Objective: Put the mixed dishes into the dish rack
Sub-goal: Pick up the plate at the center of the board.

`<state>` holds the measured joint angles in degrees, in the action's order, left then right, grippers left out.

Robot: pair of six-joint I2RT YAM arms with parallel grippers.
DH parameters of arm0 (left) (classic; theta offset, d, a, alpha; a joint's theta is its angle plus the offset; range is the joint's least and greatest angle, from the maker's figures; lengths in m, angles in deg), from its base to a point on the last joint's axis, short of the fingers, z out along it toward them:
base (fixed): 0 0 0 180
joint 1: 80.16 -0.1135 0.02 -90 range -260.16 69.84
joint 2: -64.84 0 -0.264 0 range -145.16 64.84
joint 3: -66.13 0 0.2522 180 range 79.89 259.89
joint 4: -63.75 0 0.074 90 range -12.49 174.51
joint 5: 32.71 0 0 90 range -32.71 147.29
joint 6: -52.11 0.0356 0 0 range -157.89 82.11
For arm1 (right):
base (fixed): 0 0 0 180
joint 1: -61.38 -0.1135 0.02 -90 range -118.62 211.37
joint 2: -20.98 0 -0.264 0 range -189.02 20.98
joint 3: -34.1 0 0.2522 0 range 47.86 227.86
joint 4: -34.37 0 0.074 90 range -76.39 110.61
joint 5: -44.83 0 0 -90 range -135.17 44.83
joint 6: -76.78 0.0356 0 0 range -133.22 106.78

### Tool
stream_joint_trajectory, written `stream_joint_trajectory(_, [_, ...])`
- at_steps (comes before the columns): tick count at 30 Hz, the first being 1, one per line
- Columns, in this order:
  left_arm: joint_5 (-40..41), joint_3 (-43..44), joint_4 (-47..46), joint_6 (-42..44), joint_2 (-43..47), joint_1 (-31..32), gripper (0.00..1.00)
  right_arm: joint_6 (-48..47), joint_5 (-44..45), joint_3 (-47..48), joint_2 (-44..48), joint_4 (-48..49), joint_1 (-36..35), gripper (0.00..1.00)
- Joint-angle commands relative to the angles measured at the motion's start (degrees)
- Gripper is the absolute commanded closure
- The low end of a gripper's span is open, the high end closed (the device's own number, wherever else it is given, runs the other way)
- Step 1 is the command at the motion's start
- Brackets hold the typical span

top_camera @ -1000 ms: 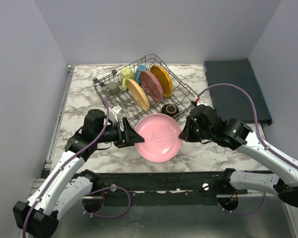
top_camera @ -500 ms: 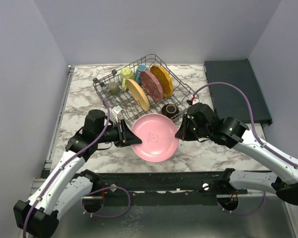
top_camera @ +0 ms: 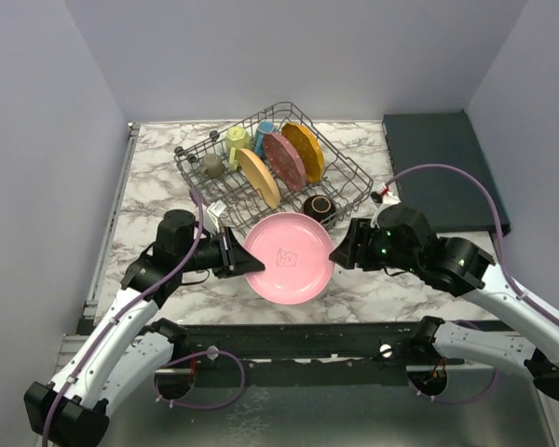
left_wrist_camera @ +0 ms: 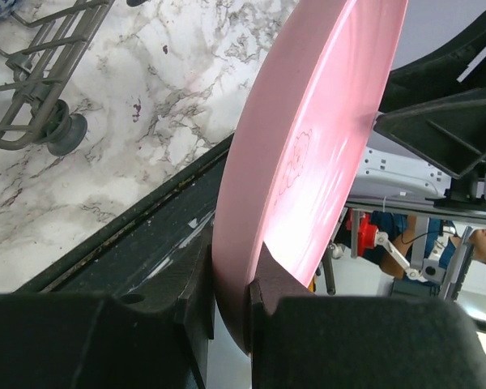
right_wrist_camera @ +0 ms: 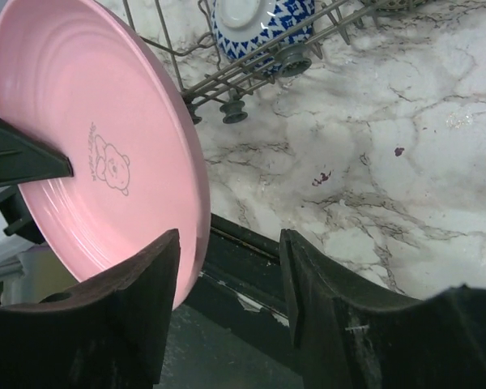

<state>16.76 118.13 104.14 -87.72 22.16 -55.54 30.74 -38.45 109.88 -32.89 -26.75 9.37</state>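
Observation:
My open right gripper has the pink plate's rim (right_wrist_camera: 196, 263) slanting across one finger, so I should turn that gripper and bring its fingers around the plate's rim (top_camera: 329, 271) before it closes.
A large pink plate (top_camera: 289, 258) with a bear print is held tilted above the marble table, just in front of the dish rack (top_camera: 188, 170). My left gripper (top_camera: 245, 264) is shut on its left rim; in the left wrist view both fingers (left_wrist_camera: 193, 284) press the pink plate (left_wrist_camera: 308, 162). My right gripper (top_camera: 341, 251) stands open at the plate's right edge, and the pink plate's rim (right_wrist_camera: 97, 162) lies beside its left finger (right_wrist_camera: 150, 284), free of the jaws. The rack holds an orange plate (top_camera: 304, 151), a dark pink plate (top_camera: 284, 160), a tan plate (top_camera: 259, 177), mugs and bowls.
In the rack stand a yellow-green mug (top_camera: 238, 140), a blue mug (top_camera: 264, 130), a grey cup (top_camera: 212, 165), a dark brown bowl (top_camera: 319, 206) and a blue-white bowl (right_wrist_camera: 259, 20). A dark flat tray (top_camera: 443, 168) lies at the back right. The black base rail (top_camera: 289, 340) runs along the near edge.
My left gripper has shut on the plate's left rim. My right gripper has opened, let go of the right rim and drawn back a little to the right. The plate has shifted slightly left.

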Motion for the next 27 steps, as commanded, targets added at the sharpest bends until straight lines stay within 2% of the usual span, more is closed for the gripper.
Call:
stream_joint_trajectory(1, [-1.27, -0.92, -3.33, -1.38, 2.53, 0.25, 1.0, 1.44, -1.12, -3.73, 3.64, 3.45, 0.15, 0.4])
stream_joint_trajectory(7, [-3.37, -1.72, -5.42, -3.04, 4.13, 0.26, 1.0, 3.67, -8.79, -9.63, 9.72, 13.56, 0.15, 0.37])
stream_joint_trajectory(12, [-6.03, -2.18, -7.34, -4.7, 4.44, 0.23, 1.0, 5.94, -9.84, -13.22, 13.48, 20.57, 0.15, 0.36])
stream_joint_trajectory(21, [-8.81, -2.52, -9.87, -6.15, 5.35, 0.25, 1.0, 6.81, -9.49, -13.23, 9.73, 26.35, 0.15, 0.35])
stream_joint_trajectory(27, [-9.55, -1.7, -10.24, -6.21, 5.65, 0.21, 1.0, 7.32, -11.43, -13.37, 8.82, 29.67, 0.15, 0.39])
